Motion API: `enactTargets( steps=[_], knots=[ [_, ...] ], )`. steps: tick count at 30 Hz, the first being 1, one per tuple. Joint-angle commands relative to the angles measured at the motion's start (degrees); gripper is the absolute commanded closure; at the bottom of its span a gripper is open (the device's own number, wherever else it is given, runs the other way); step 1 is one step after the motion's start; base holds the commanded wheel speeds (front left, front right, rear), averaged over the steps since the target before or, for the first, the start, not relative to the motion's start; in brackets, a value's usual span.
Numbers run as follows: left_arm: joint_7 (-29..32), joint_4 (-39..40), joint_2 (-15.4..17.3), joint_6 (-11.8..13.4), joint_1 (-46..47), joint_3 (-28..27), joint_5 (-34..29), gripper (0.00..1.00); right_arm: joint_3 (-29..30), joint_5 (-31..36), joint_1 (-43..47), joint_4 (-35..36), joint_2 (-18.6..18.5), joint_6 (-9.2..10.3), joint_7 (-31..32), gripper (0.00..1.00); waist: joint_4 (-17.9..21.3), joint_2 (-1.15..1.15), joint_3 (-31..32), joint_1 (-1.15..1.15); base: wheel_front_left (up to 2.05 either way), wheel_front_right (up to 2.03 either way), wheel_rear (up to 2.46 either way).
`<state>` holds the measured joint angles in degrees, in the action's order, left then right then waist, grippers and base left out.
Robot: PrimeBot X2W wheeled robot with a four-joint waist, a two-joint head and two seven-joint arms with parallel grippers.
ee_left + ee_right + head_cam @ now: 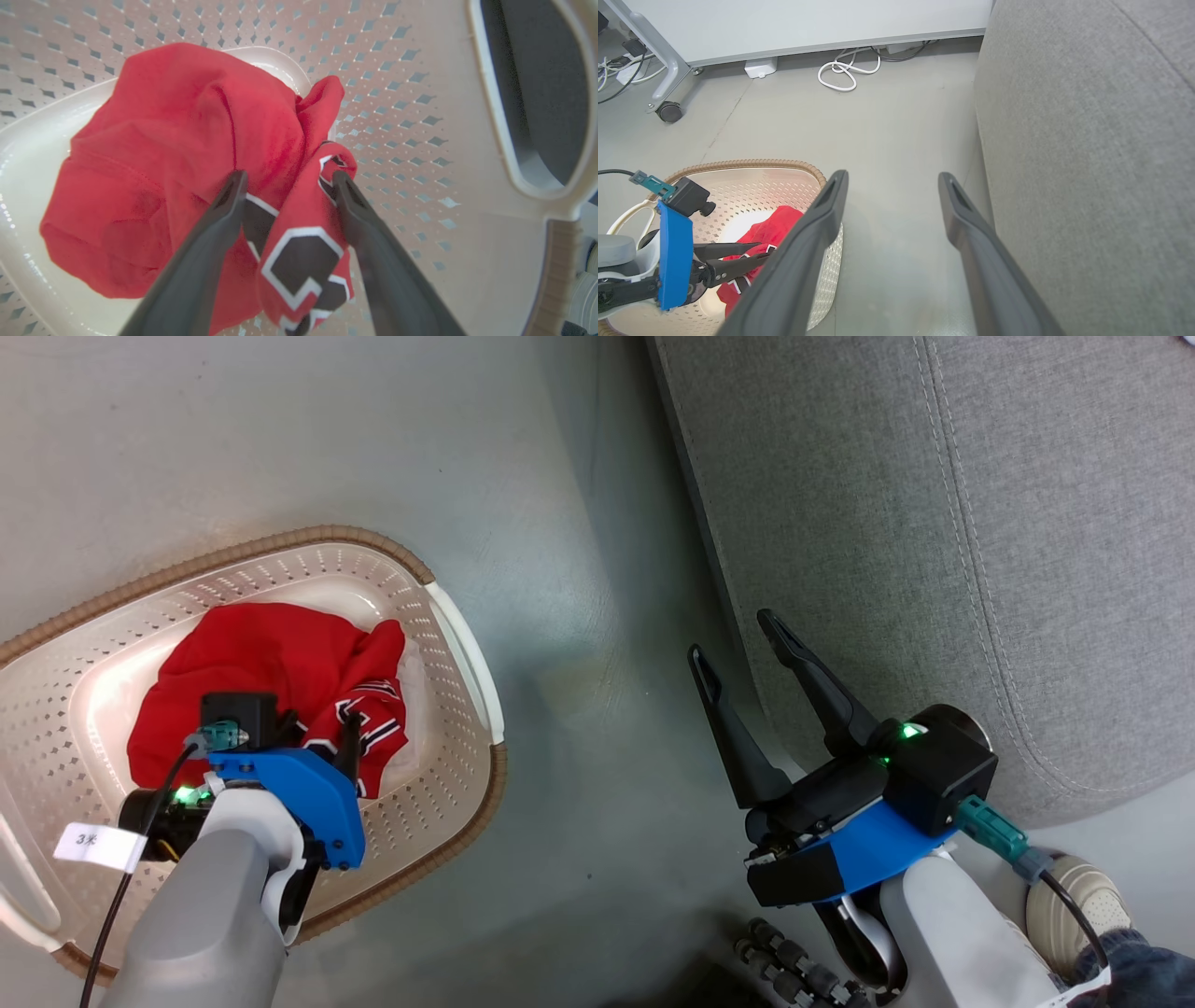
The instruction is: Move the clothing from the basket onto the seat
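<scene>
The cream basket's bottom [106,696] is all around the bunched red clothing [263,655], so the clothing will come out whole when I lift it and leave the basket empty.
The red clothing [271,653] lies bunched in the cream perforated basket [327,537] on the floor at the left. My left gripper [317,723] is down inside the basket and open. In the left wrist view its two dark fingers straddle a fold of the clothing [187,140] bearing black-and-white lettering, with the tips [289,179] touching the cloth on both sides. My right gripper [738,639] stands open and empty above the floor, beside the left edge of the grey seat [934,523]. The right wrist view shows the right gripper [892,177], the seat [1087,140] and the basket [747,164].
Grey floor [597,663] separates basket and seat. A person's shoe [1074,896] sits at the lower right by my right arm. Far off, a white cable coil [845,74], a small white box [759,67] and a castered frame leg [668,112] line a wall.
</scene>
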<state>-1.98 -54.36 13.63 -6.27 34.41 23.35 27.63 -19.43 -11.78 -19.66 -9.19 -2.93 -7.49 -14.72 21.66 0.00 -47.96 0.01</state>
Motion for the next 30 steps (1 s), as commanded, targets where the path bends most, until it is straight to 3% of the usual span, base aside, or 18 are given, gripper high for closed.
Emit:
enactTargets(
  steps=[1, 9, 10, 11, 12, 22, 30],
  knots=[
    [0.6, -0.3, 0.3, 0.5, 1.1, 0.2, -0.2, 0.00, -0.1, -0.3, -0.9, -0.1, 0.1, -0.02, -0.3, 0.00, 0.1, 0.00, -0.1, -0.01, 0.00, 0.00, 0.00],
    [9.3, -3.7, 0.2, 6.0, 2.3, 1.7, -1.4, 0.00, -0.3, -0.9, -1.4, -0.3, 0.1, -0.02, -0.5, 0.00, 0.7, 0.00, -1.0, -0.01, 0.00, 0.00, 0.00],
    [10.2, -3.9, 0.2, 6.4, 2.4, 2.2, -1.8, 0.44, -0.3, -0.8, -1.4, -0.3, 0.1, -0.02, -0.5, 0.00, 0.7, 0.00, -1.0, -0.01, 0.00, 0.00, 0.00],
    [10.8, -3.9, 0.2, 6.7, 2.6, 2.6, -2.0, 0.67, -0.2, -0.7, -1.5, -0.3, 0.1, -0.02, -0.5, 0.00, 0.7, 0.00, -1.1, -0.01, 0.00, 0.00, 0.00],
    [11.0, -3.7, 0.2, 6.9, 2.8, 2.7, -2.1, 1.00, -0.1, -0.7, -1.5, -0.4, 0.1, -0.01, -0.5, 0.00, 0.8, 0.00, -1.1, -0.01, 0.00, 0.00, 0.00],
    [11.3, -2.3, 0.0, 5.8, 2.7, 3.1, -1.1, 1.00, 0.2, -0.4, -1.9, -0.8, 0.1, -0.01, -0.5, 0.00, 0.0, 0.00, 0.4, -0.01, 0.00, 0.00, 0.00],
    [9.3, -3.2, -1.5, 4.6, 1.2, 2.7, 0.7, 1.00, 0.8, 1.0, -1.4, -2.0, 0.1, -0.01, -0.5, 0.00, -2.3, 0.00, 5.6, -0.01, 0.00, 0.00, 0.00]
  ],
)
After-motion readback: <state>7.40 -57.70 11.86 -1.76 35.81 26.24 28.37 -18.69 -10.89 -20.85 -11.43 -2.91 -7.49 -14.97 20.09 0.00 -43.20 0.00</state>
